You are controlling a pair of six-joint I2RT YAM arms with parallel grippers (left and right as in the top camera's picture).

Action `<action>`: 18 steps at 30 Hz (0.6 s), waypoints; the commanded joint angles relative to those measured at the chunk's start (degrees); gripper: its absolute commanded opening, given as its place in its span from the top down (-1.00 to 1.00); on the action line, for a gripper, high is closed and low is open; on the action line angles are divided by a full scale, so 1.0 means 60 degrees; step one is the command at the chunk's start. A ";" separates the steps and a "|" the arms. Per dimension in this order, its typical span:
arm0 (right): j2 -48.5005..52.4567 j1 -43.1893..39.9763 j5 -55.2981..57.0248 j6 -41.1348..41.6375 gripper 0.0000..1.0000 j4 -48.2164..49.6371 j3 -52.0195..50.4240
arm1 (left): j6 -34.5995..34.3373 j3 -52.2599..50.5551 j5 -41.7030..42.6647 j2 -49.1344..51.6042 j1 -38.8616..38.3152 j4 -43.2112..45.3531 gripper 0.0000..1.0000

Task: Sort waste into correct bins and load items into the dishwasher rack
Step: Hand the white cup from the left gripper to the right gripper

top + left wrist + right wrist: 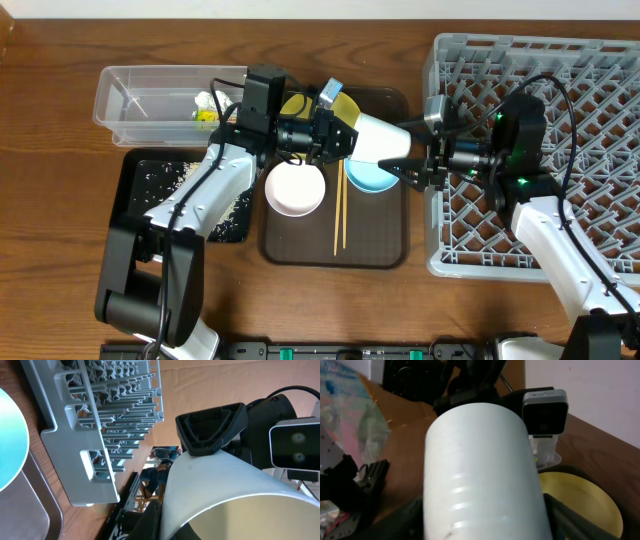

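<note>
The left gripper is holding the small pale cup's rim (357, 136), so it should let go and move back before the right gripper carries the cup into the grey rack (490, 226).
The small pale cup (378, 140) lies sideways in the air over the brown tray, held between both arms. My left gripper (340, 135) is shut on its rim, one finger (200, 520) outside the wall. My right gripper (410, 165) closes on its base end, with fingers on both sides of the cup (480, 470). The light blue bowl (370, 178), white bowl (295, 188) and chopsticks (339, 205) lie on the tray. The yellow plate (300, 105) is partly hidden under the left arm. The grey rack (600, 120) stands at the right.
The clear container (130, 95) at the back left holds a white tissue and a wrapper (205, 108). The black tray (140, 175) in front of it holds white rice grains (165, 178). The dark brown serving tray (385, 250) lies between the bins and the rack.
</note>
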 commanded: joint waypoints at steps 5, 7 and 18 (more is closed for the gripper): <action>0.0004 0.0109 -0.0291 -0.0033 -0.11 -0.0018 0.0135 | -0.0091 0.0055 0.0058 -0.0007 0.0015 0.0051 0.86; 0.0004 0.0109 -0.0291 -0.0033 -0.05 -0.0025 0.0135 | -0.0087 0.0055 0.0058 -0.0007 0.0015 0.0051 0.85; 0.0004 0.0098 0.0127 0.0004 -0.04 -0.0674 0.0135 | 0.1657 0.0036 -0.1570 -0.0007 0.0018 -0.0233 0.26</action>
